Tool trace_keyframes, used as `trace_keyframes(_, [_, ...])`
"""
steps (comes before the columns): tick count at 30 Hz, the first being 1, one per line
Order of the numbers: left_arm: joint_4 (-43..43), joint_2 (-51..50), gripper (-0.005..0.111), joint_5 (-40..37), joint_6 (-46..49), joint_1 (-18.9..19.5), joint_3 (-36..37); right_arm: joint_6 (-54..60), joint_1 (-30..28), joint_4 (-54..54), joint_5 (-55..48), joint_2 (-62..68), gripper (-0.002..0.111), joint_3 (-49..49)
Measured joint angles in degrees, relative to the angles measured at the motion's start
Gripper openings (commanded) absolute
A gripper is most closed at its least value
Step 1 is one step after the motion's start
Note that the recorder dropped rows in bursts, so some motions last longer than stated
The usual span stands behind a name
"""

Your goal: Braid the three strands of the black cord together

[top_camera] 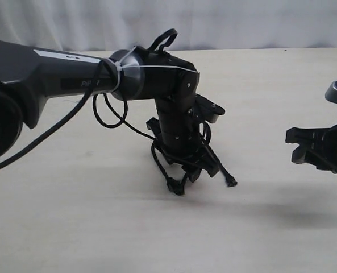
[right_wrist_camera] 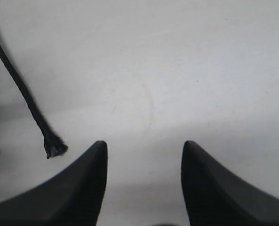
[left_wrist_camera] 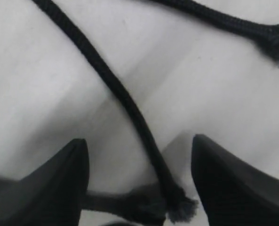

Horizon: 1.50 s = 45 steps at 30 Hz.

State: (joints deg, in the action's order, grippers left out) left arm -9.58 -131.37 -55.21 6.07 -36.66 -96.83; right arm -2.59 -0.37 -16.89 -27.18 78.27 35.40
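Note:
Two strand tips (top_camera: 177, 187) are lying together under my left gripper, so my left gripper should pick up the slanting strand (left_wrist_camera: 132, 110) and bring it over the other strand, with the tips apart.
My left gripper (top_camera: 191, 170) points down at the table, open, low over the black cord (top_camera: 167, 165). In the left wrist view one strand (left_wrist_camera: 125, 101) runs slantwise between the fingers (left_wrist_camera: 64, 188), and its frayed tip (left_wrist_camera: 181, 209) lies near the right finger. A second strand's tip (left_wrist_camera: 148, 207) lies beside it. The third strand (left_wrist_camera: 233, 23) ends apart from them, outside the jaws. Where the strands join is hidden under the arm. My right gripper (top_camera: 293, 146) hangs open at the far right, holding nothing. One strand tip (right_wrist_camera: 54, 148) lies outside its fingers (right_wrist_camera: 83, 188).
The left arm's thick glossy cable (top_camera: 43, 136) sags from the forearm toward the left edge. A thin black loop (top_camera: 107, 116) hangs beside the left wrist. The pale tabletop (top_camera: 259, 227) stretches between the two grippers and toward the front.

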Motion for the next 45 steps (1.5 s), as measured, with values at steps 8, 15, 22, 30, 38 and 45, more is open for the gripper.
trace_keyframes(8, [0.6, -1.6, 0.020, 1.8, -0.6, -0.5, -0.8, 0.0, 0.0, 0.0, 0.4, 0.0, 0.047, 0.0])
trace_keyframes(15, [10.5, -1.9, 0.000, 0.5, -8.0, -0.7, -1.6, 0.1, 0.0, 0.0, 1.9, 0.0, 0.047, 0.0])
trace_keyframes(22, [12.3, 2.3, 0.000, -5.3, -9.0, -0.7, -6.6, 0.1, 0.0, -3.7, 6.1, 0.0, 0.047, 0.0])
trace_keyframes(30, [15.7, 7.4, 0.000, -9.0, -9.0, 4.9, -7.9, 3.8, 0.0, -6.0, 8.1, 0.0, 0.047, 0.0])
trace_keyframes(38, [16.2, 7.3, 0.000, 0.2, -12.7, 10.0, 0.7, 7.4, 0.0, -6.1, 8.4, 0.0, 0.047, 0.0])
trace_keyframes(45, [22.5, 7.1, 0.000, 11.0, -25.8, 10.7, 9.9, 8.3, 0.0, -6.2, 8.4, 0.0, 0.047, 0.0])
